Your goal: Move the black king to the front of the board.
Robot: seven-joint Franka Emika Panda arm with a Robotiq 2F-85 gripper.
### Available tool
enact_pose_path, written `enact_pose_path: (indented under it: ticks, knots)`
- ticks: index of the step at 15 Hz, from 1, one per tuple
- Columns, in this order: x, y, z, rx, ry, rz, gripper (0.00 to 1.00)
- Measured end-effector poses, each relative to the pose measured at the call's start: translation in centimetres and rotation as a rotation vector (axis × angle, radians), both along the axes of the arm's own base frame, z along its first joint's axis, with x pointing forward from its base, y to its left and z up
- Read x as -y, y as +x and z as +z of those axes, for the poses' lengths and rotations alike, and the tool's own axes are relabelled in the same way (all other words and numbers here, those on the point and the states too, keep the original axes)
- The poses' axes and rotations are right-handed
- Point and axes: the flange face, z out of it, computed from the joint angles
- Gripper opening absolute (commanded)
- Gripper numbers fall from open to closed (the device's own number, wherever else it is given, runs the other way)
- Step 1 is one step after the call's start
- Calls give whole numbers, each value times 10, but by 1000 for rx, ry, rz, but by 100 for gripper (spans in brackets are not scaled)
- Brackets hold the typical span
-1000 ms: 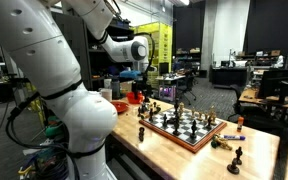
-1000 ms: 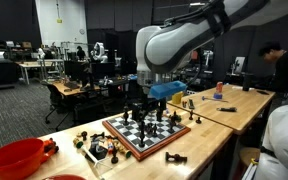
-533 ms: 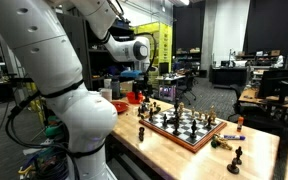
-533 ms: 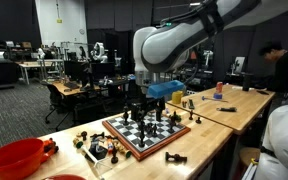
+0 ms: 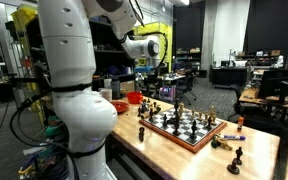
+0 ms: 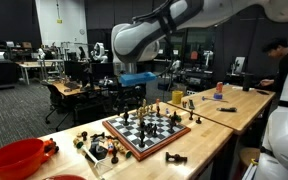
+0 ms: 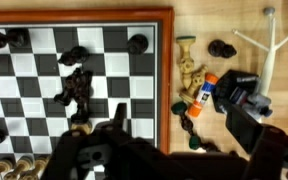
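The black king [image 5: 176, 103] is standing clear of its neighbours near the board's far corner, so I should keep lowering my gripper's spread fingers until they close around its head.
The board [image 6: 112, 130] lies on the wooden table with dark and light pieces on it; it shows in both exterior views [image 5: 162, 131] and from above in the wrist view [image 7: 162, 70]. Several dark pieces stand on it, a tall one near the middle [image 7: 81, 85]; I cannot tell which is the black king. My gripper [image 6: 132, 98] hangs in the air above the board's far side, also in an exterior view [image 5: 149, 78]. In the wrist view its fingers [image 7: 181, 115] are spread apart over the board's edge with nothing between them.
Loose chess pieces [image 7: 189, 70] and a glue stick [image 7: 206, 92] lie on the table beside the board. More pieces [image 6: 99, 148] lie near a red bowl [image 6: 14, 158]. A person [image 6: 274, 60] stands at the far side. Stray pieces [image 5: 234, 155] sit near the table edge.
The arm has swung and lifted slightly: the gripper moved mostly level to above the board's far side. The pieces have not moved.
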Motion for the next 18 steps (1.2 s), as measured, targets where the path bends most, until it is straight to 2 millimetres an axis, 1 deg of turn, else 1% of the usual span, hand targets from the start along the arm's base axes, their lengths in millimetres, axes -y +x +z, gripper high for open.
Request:
enact_pose_path:
  ticks: [2,4,6,8,11,15,18]
  knots:
    - [8,36,2,25,-22,-54,100]
    - [21,66,3,41,-49,-109,100]
    - [35,91,3,41,-75,-166,100]
    - [45,107,1,23,-89,-204,100]
    - [46,115,-1,15,-91,-220,100]
    - [42,114,-1,16,-91,-220,100]
    - [44,115,-2,14,-91,-223,100]
